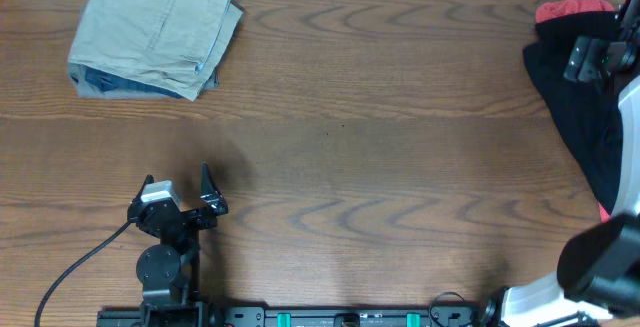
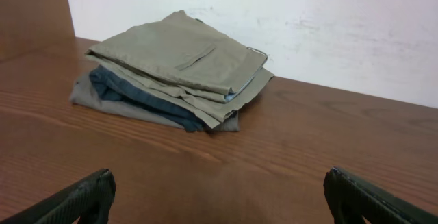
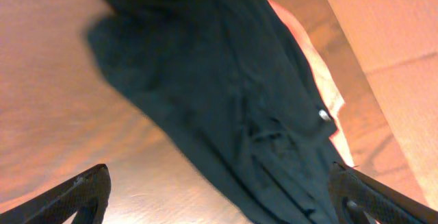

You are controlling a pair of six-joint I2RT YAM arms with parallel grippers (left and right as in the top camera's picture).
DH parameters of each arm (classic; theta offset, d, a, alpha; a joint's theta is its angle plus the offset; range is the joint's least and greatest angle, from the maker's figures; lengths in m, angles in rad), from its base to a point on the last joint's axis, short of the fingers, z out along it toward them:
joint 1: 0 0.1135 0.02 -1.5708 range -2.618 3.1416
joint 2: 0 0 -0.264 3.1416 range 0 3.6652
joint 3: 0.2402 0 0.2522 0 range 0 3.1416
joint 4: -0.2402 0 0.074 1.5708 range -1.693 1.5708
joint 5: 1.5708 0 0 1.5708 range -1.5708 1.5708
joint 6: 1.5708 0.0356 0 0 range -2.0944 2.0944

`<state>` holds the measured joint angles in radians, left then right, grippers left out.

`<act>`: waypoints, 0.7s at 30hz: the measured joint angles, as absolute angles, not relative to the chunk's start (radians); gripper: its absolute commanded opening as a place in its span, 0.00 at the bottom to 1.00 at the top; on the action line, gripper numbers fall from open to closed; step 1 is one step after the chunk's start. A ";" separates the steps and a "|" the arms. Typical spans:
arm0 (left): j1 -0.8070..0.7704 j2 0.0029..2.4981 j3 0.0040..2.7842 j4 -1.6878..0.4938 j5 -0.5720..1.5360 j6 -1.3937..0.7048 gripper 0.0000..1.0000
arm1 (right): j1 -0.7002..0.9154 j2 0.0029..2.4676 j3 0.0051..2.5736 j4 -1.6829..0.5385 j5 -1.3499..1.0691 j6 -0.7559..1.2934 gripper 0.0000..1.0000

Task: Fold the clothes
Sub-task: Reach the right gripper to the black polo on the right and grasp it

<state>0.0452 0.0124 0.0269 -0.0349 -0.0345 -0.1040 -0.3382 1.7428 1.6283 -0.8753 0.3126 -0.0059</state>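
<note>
The black shirt (image 3: 263, 66) lies uncovered on top of the red T-shirt, so my right gripper should keep moving down toward the white spot (image 3: 324, 115) and close next to it.
The clothes, a black shirt (image 1: 585, 127), lie crumpled near the table's right edge, with bare wood beyond them. In the right wrist view the black shirt (image 3: 226, 94) fills the middle, with a small white spot (image 3: 324, 114) on it. My right gripper (image 1: 592, 57) hovers above the shirt's upper part. Its jaws are open wide (image 3: 219, 193), one finger over bare wood and the other over the fabric, holding nothing. Low at the front left, my left gripper (image 1: 178, 179) is open too (image 2: 219, 196), with only bare table between its fingers.
A red T-shirt (image 1: 570, 9) pokes out from under the black shirt at the far right corner. Folded khaki trousers (image 1: 155, 32) on a bluish garment sit at the back left, straight ahead in the left wrist view (image 2: 178, 66). A white wall (image 2: 308, 25) stands behind them.
</note>
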 measured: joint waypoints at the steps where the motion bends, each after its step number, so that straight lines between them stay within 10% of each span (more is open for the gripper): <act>1: 0.045 0.012 0.027 -0.035 -0.034 -0.104 0.98 | -0.358 1.766 1.629 -0.875 0.321 -0.009 0.99; 21: 0.045 0.012 0.027 -0.035 -0.034 -0.104 0.98 | -0.823 1.950 1.636 -0.870 0.020 -0.020 0.92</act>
